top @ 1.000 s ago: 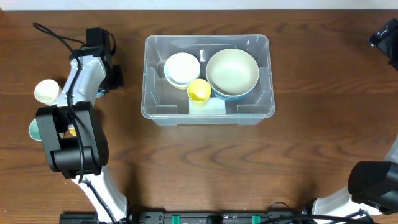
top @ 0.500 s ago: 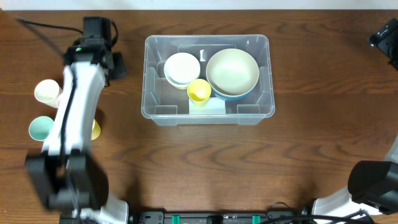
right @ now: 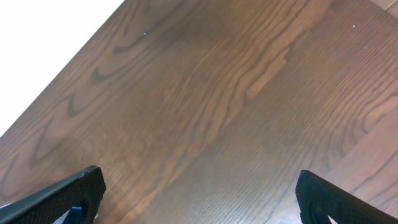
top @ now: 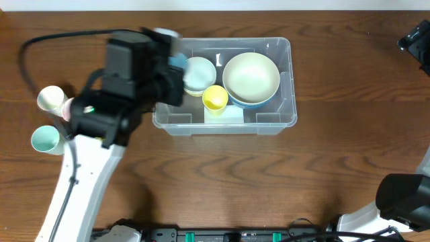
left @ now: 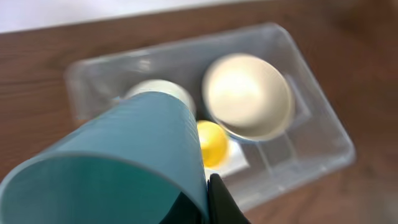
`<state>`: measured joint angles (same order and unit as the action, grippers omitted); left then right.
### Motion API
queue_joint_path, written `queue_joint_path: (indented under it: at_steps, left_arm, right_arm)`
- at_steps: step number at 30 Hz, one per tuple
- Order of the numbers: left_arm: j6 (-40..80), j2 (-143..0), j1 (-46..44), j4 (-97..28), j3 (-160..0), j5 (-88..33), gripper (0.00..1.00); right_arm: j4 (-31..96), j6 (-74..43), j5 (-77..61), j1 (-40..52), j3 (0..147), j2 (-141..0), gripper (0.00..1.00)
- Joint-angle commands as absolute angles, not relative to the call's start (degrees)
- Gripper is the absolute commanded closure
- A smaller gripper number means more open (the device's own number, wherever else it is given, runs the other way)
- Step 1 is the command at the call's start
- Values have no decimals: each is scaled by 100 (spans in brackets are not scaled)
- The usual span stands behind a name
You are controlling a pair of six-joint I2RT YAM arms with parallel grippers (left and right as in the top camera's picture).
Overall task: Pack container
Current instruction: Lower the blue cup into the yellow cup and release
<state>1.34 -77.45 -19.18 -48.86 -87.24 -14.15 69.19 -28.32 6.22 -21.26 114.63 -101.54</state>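
The blue cup [left: 137, 137] is hanging by its rim and the yellow cup's opening [top: 215, 97] is open, so I should carry on moving my left gripper until the blue cup sits inside the yellow cup.
The container [top: 290, 87] is a clear plastic bin at the table's middle back; it also shows in the left wrist view [left: 323, 155]. Inside it lie a stack of small white bowls [top: 199, 72], a yellow cup [top: 215, 97] and a large cream bowl [top: 250, 76] resting on a blue one. My left gripper [left: 208, 196] is shut on the rim of a blue cup [left: 124, 168] and holds it above the container's left end [top: 176, 62]. My right gripper [right: 199, 199] is open and empty over bare wood.
A cream cup [top: 50, 99] and a teal cup [top: 44, 139] stand at the table's left, with something pink [top: 67, 107] between them. The right arm [top: 416, 39] sits at the far right edge.
My left arm has swung from the cups at the table's left to the container's left end, carrying the blue cup. The right arm has not moved.
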Motion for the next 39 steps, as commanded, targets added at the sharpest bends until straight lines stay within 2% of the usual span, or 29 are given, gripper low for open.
queue_joint_path:
  at_steps: [1,8,18,19,20,21,22,23,24,33,39]
  left_arm:
    - [-154,-8215,-2272,-4928,-8648,-1645,94]
    - [-163,-9249,-2692,-4971,-8648,-1645,94]
    - [-303,-10241,-2731,-4989,-8648,-1555,93]
    - [-303,-10296,-2729,-4980,-8648,-1509,83]
    - [-301,-10333,-2729,-4965,-8648,-1444,58]
    - [-301,-10353,-2729,-4952,-8648,-1334,38]
    - [-301,-10361,-2729,-4930,-8648,-1236,23]
    - [-298,-10361,-2729,-4884,-8648,-1142,8]
    - [-298,-10355,-2729,-4831,-8656,-1079,1]
    - [-143,-9786,-2484,-5168,-9472,-913,2]
    - [178,-8707,-1931,-5666,-9699,462,2]
  right_arm:
    - [6921,-2912,663,-2158,11456,-10160,1]
    - [6921,-2912,663,-2158,11458,-10160,1]
    - [6921,-2912,666,-2158,11456,-10160,1]
    - [6921,-2912,663,-2158,11458,-10160,1]
    - [6921,-2912,663,-2158,11456,-10160,1]
    - [6921,-2912,663,-2158,11458,-10160,1]
    - [6921,-2912,666,-2158,11458,-10160,1]
    - [6921,-2912,663,-2158,11456,-10160,1]
    - [6921,-2912,666,-2158,11458,-10160,1]
    - [6921,-2912,663,-2158,11458,-10160,1]
    - [6921,-2912,663,-2158,11456,-10160,1]
